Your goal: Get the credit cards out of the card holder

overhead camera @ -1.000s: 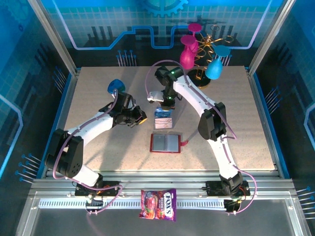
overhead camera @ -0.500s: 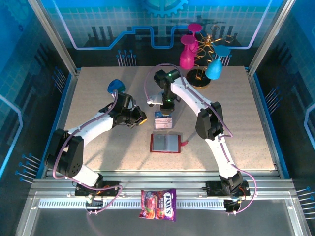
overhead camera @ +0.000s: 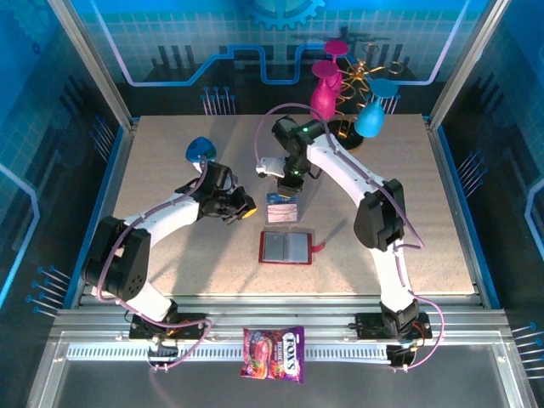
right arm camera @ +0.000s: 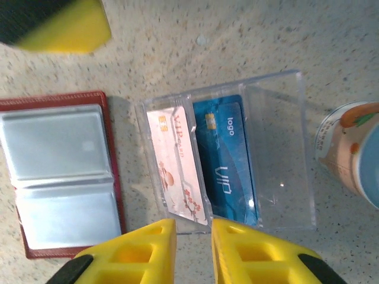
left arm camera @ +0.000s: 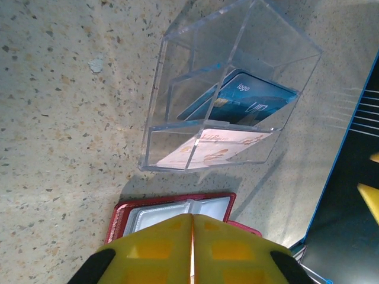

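Both cards are inside the clear box (overhead camera: 282, 209), so my right gripper should keep going to the open card holder and open its fingers above the card holder's pocket (overhead camera: 274, 247).
The red card holder (overhead camera: 286, 246) lies open and flat on the table, its grey see-through pockets (right arm camera: 59, 177) facing up. Just beyond it stands a clear plastic box (overhead camera: 282, 207) holding two credit cards, a pink-and-white one (right arm camera: 177, 168) and a blue one (right arm camera: 228, 160). My right gripper (right arm camera: 193, 239) hovers over the far part of the box, jaws slightly open with nothing between them. My left gripper (left arm camera: 192, 239) is shut and empty, held just beyond the card holder's left corner and pointing at the box (left arm camera: 231, 94). From above, the left gripper (overhead camera: 245, 209) sits left of the box and the right gripper (overhead camera: 286, 189) over it.
A paper cup (right arm camera: 355, 154) stands just past the box. A blue object (overhead camera: 200, 150) lies at the back left, and a stand with pink and teal glasses (overhead camera: 344, 98) sits at the back. A candy packet (overhead camera: 274, 353) rests on the front rail.
The right gripper's jaws have parted slightly over the box and the right arm's elbow has swung to the right. The left arm has edged a little toward the box.
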You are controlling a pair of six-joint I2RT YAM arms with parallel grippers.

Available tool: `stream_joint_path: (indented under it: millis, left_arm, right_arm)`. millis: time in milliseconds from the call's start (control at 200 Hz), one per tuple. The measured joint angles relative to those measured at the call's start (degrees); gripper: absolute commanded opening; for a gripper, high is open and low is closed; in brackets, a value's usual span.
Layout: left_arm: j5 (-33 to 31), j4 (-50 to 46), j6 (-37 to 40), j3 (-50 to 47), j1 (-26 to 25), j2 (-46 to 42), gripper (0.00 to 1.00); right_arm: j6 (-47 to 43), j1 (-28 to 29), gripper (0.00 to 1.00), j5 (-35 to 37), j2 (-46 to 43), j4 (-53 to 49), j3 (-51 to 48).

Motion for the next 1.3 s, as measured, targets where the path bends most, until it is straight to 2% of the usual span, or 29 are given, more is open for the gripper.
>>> stream_joint_path:
  millis: [170,345,590,946,1101,1296]
  left_arm:
    - [0.7,0.4,0.0,0.0,-1.4,2.0,0.09]
    - [1.2,0.4,0.0,0.0,-3.3,3.5,0.07]
    - [1.9,0.4,0.0,-0.7,-5.0,4.8,0.06]
    - [2.0,0.0,0.2,-3.2,-6.1,5.2,0.05]
    - [2.1,-0.2,0.5,-4.0,-6.8,5.3,0.05]
    - [2.1,-1.1,0.6,-5.7,-7.2,5.3,0.04]
  right_arm:
    - [7.7,0.0,0.23,-3.2,-6.0,6.3,-8.2]
    - [19.7,0.0,0.20,-6.3,-13.0,15.5,-20.3]
    - [42.2,0.0,0.18,-9.4,-20.7,29.4,-35.6]
    - [72.2,0.1,0.08,-15.3,-26.6,47.3,-55.1]
    - [80.3,0.2,0.08,-17.4,-28.0,52.1,-59.4]
    - [85.3,1.0,0.12,-20.9,-27.8,56.0,-62.6]
